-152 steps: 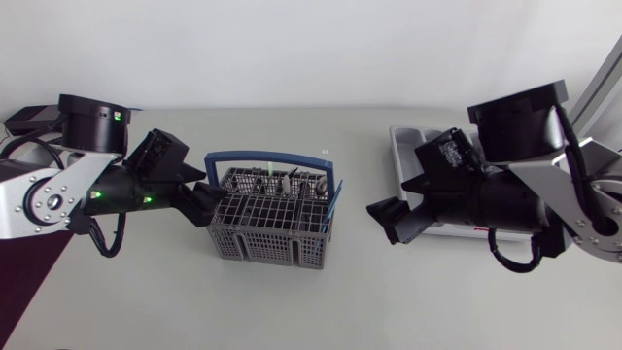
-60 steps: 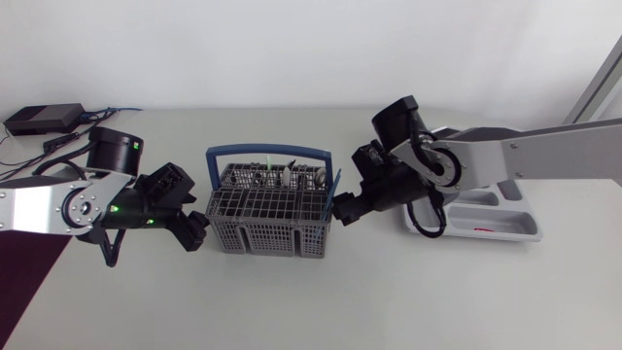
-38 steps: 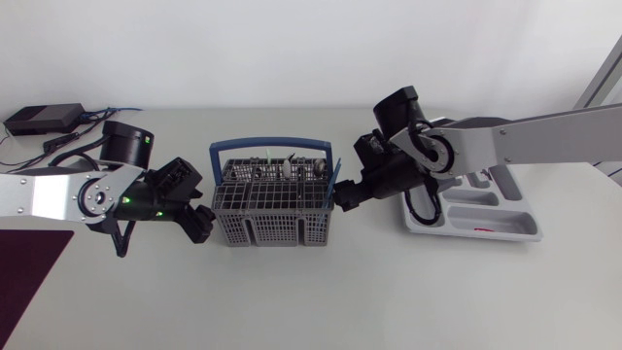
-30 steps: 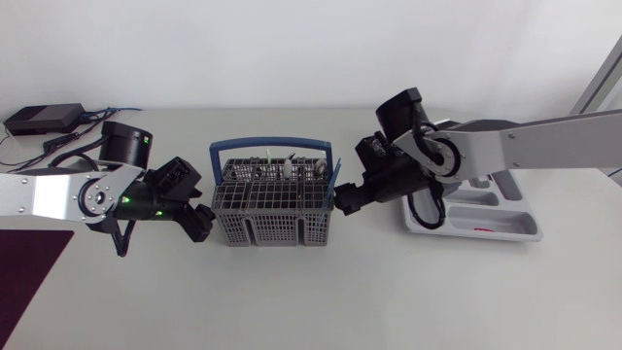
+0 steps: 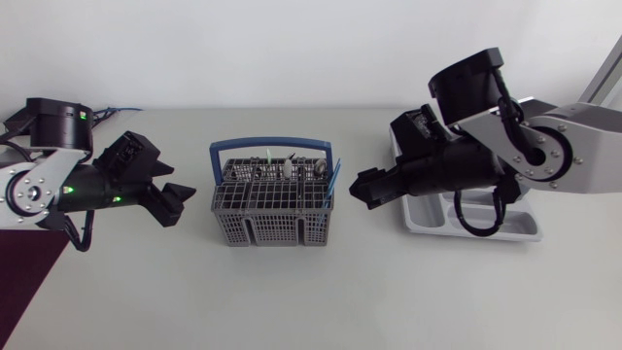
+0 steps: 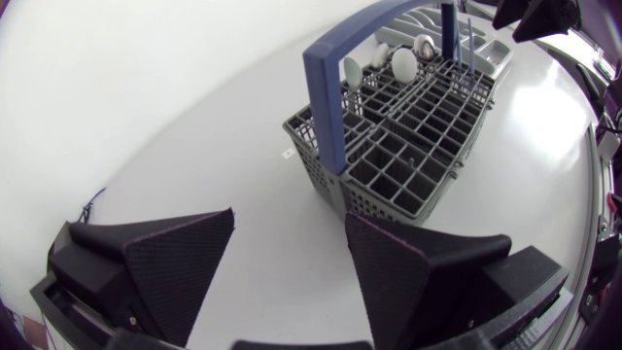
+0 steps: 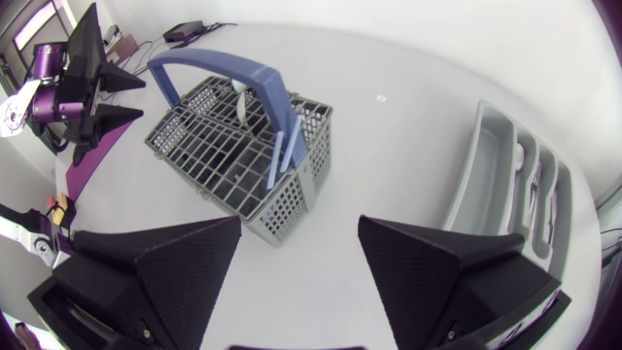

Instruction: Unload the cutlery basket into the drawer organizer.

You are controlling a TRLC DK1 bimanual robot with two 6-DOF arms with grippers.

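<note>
The thin light-blue utensil (image 5: 334, 177) sticks up high next to the blue handle (image 5: 328, 157), so it should come straight out when the robot lifts, and the basket should stay where it is.
The grey cutlery basket (image 5: 274, 206) with a blue handle (image 5: 272, 146) stands upright mid-table, with spoons (image 6: 400, 64) and other cutlery in its far compartments. My left gripper (image 5: 176, 202) hovers open a short way off the basket's left side, nothing between its fingers (image 6: 183, 261). My right gripper (image 5: 370, 188) is open too, a little to the right of the basket, between it and the grey drawer organizer (image 5: 520, 227). In the right wrist view the basket (image 7: 233, 146) lies ahead of the open gripper (image 7: 301, 258), with the organizer (image 7: 486, 165) off to one side.
My right arm's links (image 5: 486, 146) lie over most of the organizer. A dark purple mat (image 5: 24, 282) sits at the table's left edge. Bare tabletop spreads in front of the basket.
Both grippers were against the basket's sides half a second ago; now each has drawn back outward, left to the left and right to the right. The basket stayed put.
</note>
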